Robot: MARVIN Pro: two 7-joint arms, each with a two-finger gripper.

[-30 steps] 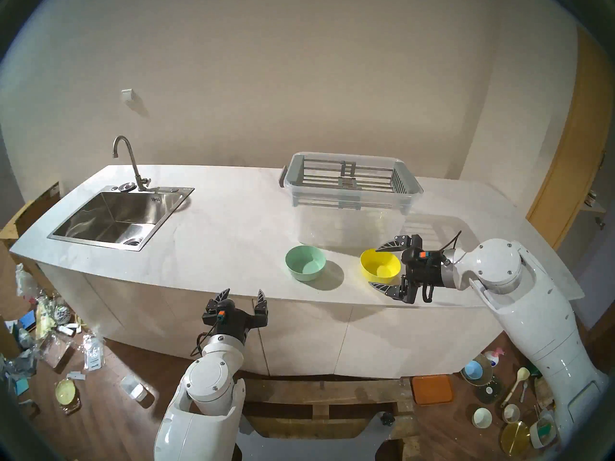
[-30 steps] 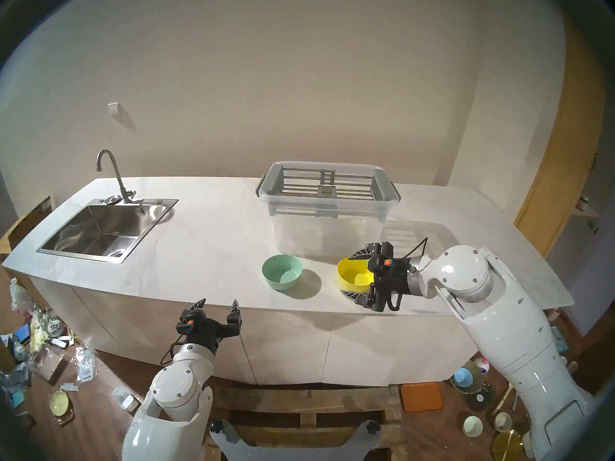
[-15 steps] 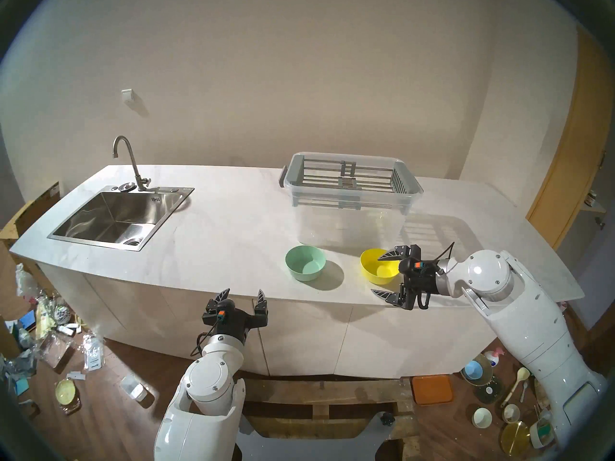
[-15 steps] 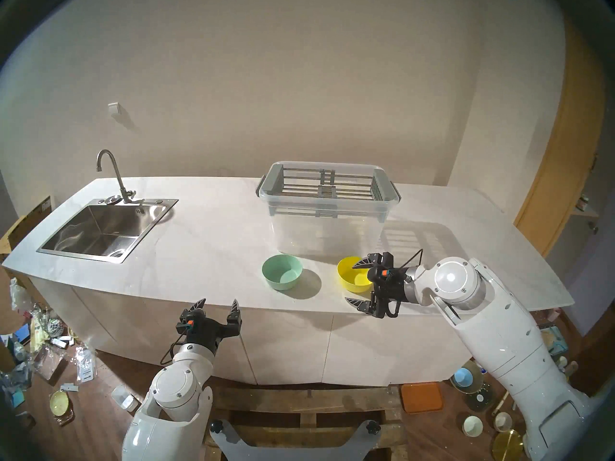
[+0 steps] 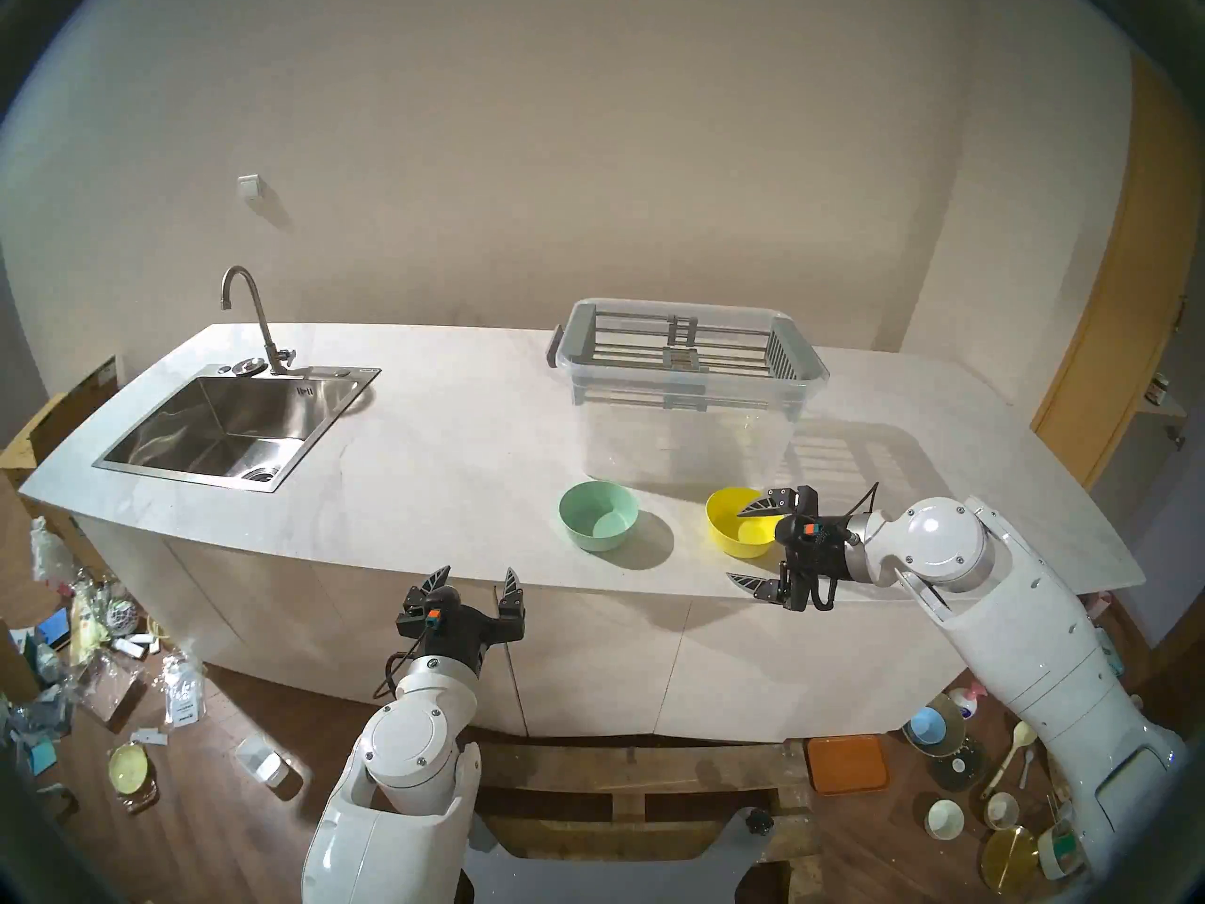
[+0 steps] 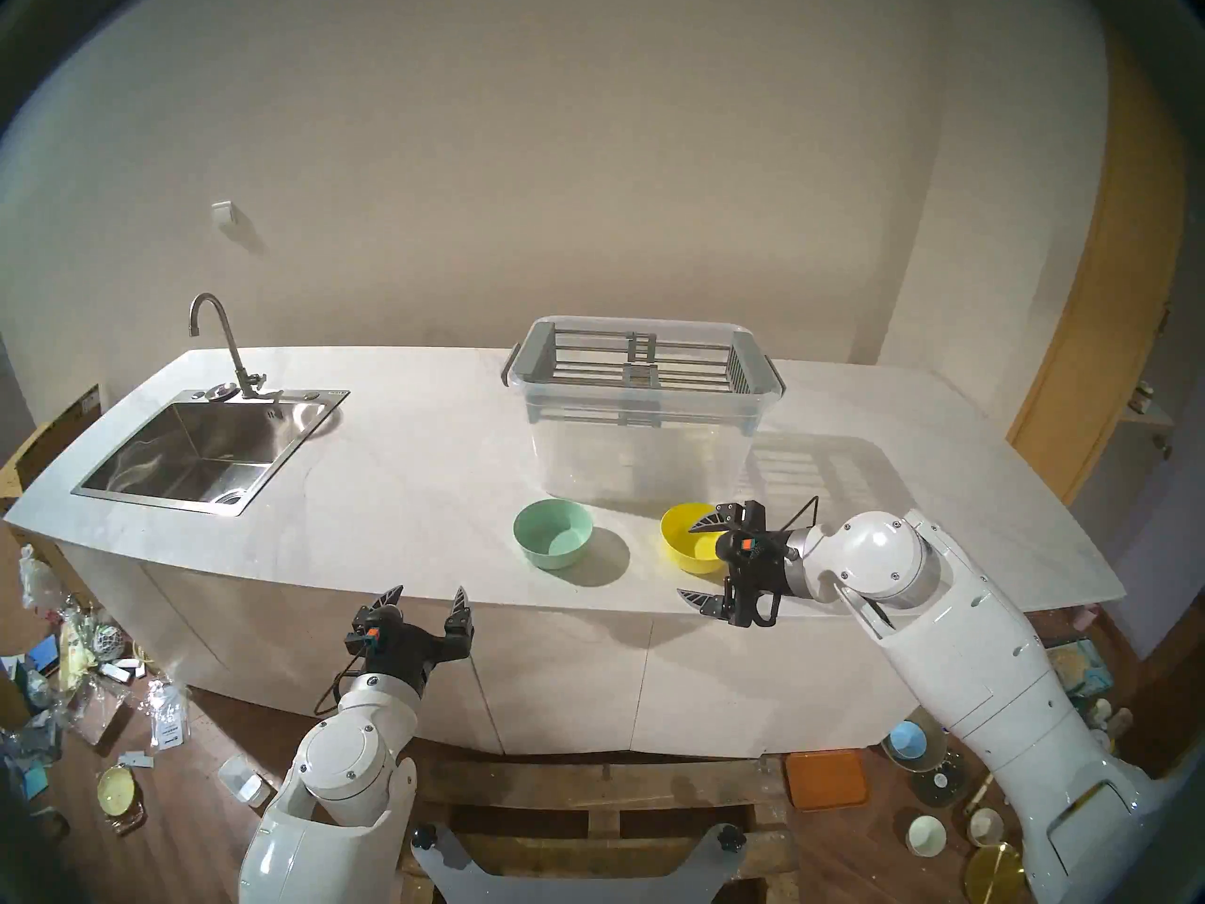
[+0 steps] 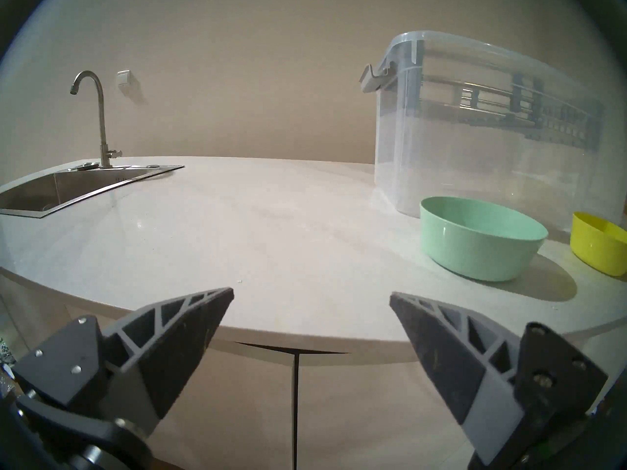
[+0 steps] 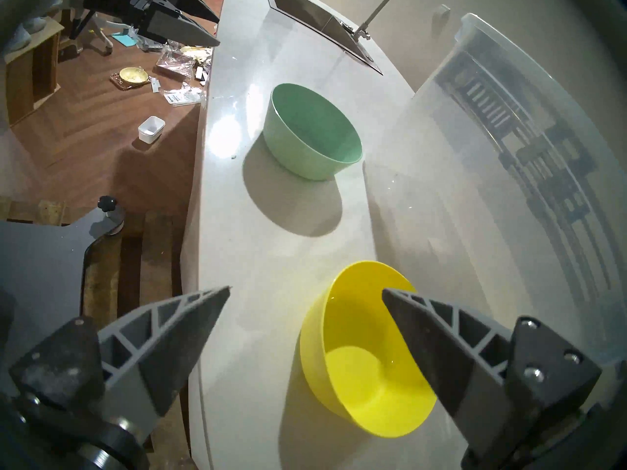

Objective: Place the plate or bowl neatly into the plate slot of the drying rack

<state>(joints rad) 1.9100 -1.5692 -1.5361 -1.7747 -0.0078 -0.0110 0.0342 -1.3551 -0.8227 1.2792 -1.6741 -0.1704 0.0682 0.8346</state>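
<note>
The yellow bowl will sit partly sunken on the drying rack's bars when the robot lowers it, because those bars are lower than the clear tub's rim.
A yellow bowl stands upright on the white counter, in front of the clear tub's right half. My right gripper is open at the bowl's front right. One finger is over the bowl's inside and the other finger is outside it, by the counter's front edge. A green bowl stands to the yellow bowl's left. The drying rack lies across the tub's top. Its plate slot holds nothing. My left gripper is open and empty, in front of the counter's front edge.
The clear tub stands right behind both bowls. A steel sink with a faucet is at the far left. Bare counter lies between sink and bowls. Dishes and packets litter the floor on both sides.
My right gripper, still open, has come down and its arm has swung in. The yellow bowl, the green bowl and the left arm have not moved.
</note>
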